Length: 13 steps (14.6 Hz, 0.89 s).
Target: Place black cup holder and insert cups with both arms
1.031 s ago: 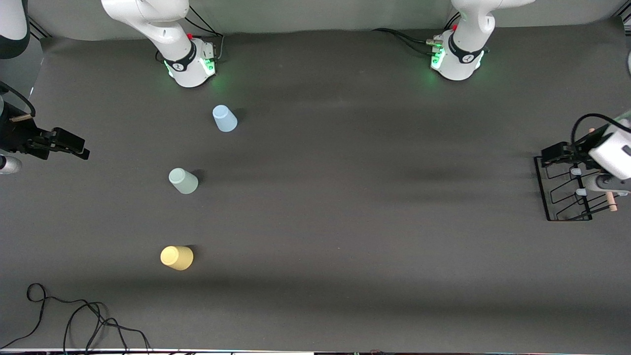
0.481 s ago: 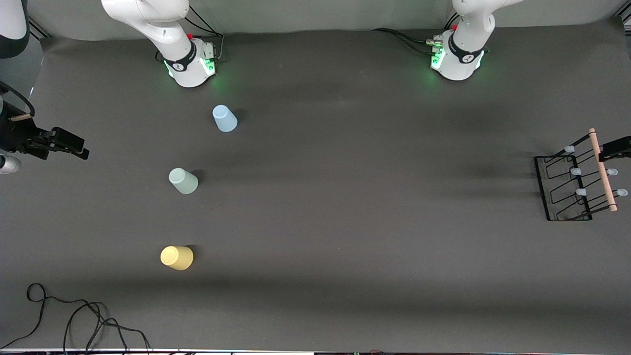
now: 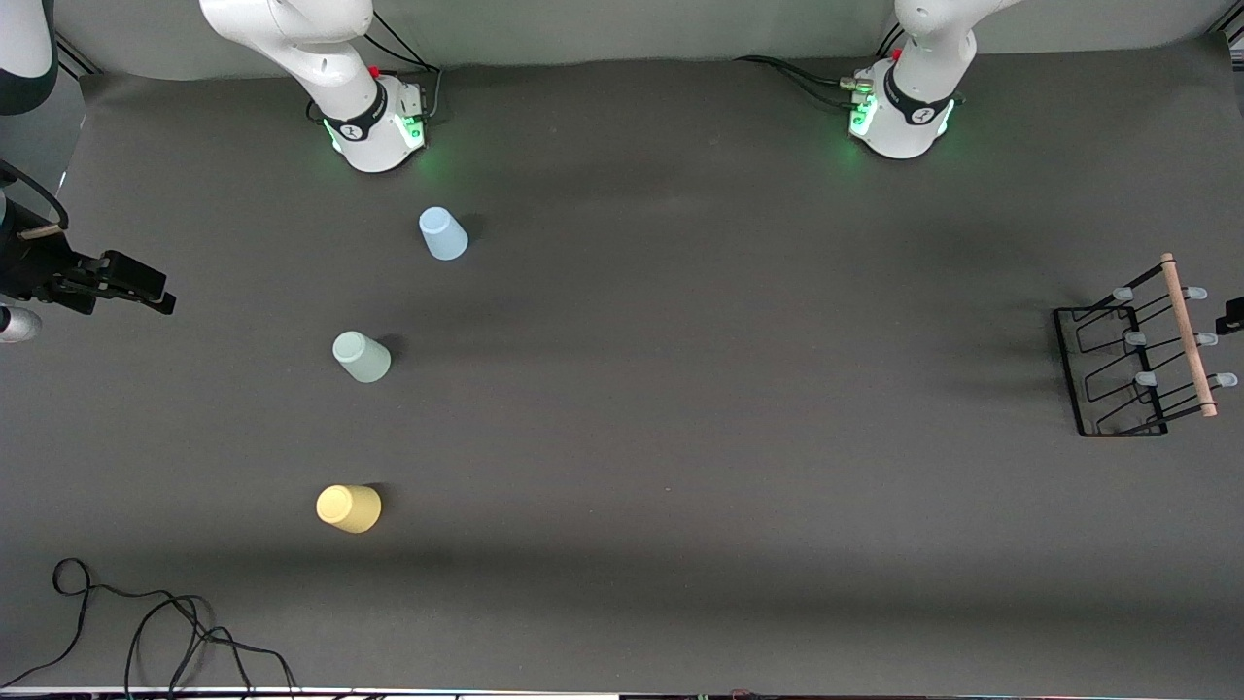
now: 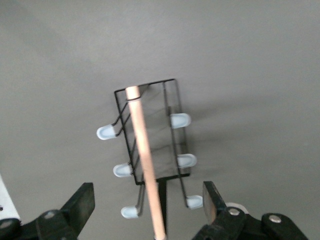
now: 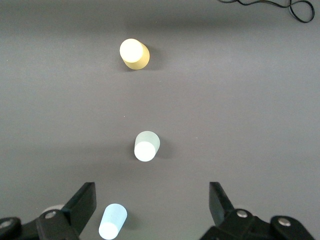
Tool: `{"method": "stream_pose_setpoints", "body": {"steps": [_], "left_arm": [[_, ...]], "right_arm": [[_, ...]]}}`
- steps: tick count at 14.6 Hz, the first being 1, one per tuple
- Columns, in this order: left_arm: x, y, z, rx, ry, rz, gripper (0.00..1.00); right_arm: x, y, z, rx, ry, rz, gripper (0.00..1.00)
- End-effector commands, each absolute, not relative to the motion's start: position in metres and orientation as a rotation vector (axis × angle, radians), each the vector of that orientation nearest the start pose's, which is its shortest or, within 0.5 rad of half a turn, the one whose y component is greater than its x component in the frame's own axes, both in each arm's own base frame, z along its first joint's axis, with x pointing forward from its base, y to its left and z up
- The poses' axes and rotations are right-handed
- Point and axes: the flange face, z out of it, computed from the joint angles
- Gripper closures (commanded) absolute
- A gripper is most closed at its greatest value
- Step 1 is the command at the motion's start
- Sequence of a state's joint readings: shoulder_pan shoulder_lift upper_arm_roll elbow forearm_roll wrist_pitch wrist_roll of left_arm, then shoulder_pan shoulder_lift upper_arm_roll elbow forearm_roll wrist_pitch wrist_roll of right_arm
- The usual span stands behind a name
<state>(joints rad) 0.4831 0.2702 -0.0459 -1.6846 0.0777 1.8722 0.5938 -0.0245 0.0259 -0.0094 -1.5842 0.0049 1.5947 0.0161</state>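
Black wire loops go around the wooden rod's ends, so the whole black cup holder will come with the rod when the robot lifts it.
The black cup holder stands at the left arm's end of the table, its wooden rod on top. My left gripper hangs open above it, one finger on each side of the rod without touching it; only a sliver of this gripper shows in the front view. Three cups stand upside down toward the right arm's end: light blue, pale green and yellow. My right gripper waits open and empty, with the cups in its view.
A black cable lies coiled near the front edge at the right arm's end. The two arm bases glow green along the table's farther edge. Dark cloth covers the table between cups and holder.
My left arm has drawn back off the holder toward its end of the table, uncovering the rod and pegs. The holder, the cups and the right arm have not moved.
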Motion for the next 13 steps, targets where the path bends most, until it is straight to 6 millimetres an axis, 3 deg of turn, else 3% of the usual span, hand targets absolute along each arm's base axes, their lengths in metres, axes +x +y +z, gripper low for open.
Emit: {"method": "stream_pose_setpoints", "body": {"steps": [1,3,5,6,7,8,9,13], "left_arm": [[0.558,0.282,0.378,-3.112,0.312,0.167,0.1],[0.544,0.279,0.341,-3.111,0.302,0.144,0.11],[0.538,0.275,0.33,-3.122,0.291,0.168,0.16],[0.539,0.274,0.332,-3.12,0.292,0.169,0.23],[0.539,0.273,0.333,-3.12,0.294,0.169,0.43],[0.539,0.273,0.336,-3.117,0.294,0.163,0.79],[0.539,0.273,0.338,-3.115,0.293,0.157,1.0],[0.541,0.272,0.351,-3.105,0.296,0.131,1.0]], "right_arm": [[0.559,-0.02,0.611,-3.113,0.087,0.007,0.0],[0.559,-0.02,0.609,-3.113,0.085,0.011,0.0],[0.56,-0.02,0.609,-3.113,0.087,0.009,0.0],[0.559,-0.02,0.609,-3.113,0.087,0.011,0.0],[0.559,-0.019,0.61,-3.113,0.085,0.007,0.0],[0.56,-0.019,0.61,-3.111,0.085,0.009,0.0],[0.56,-0.019,0.609,-3.113,0.083,0.011,0.0],[0.561,-0.019,0.608,-3.113,0.085,0.009,0.0]]}}
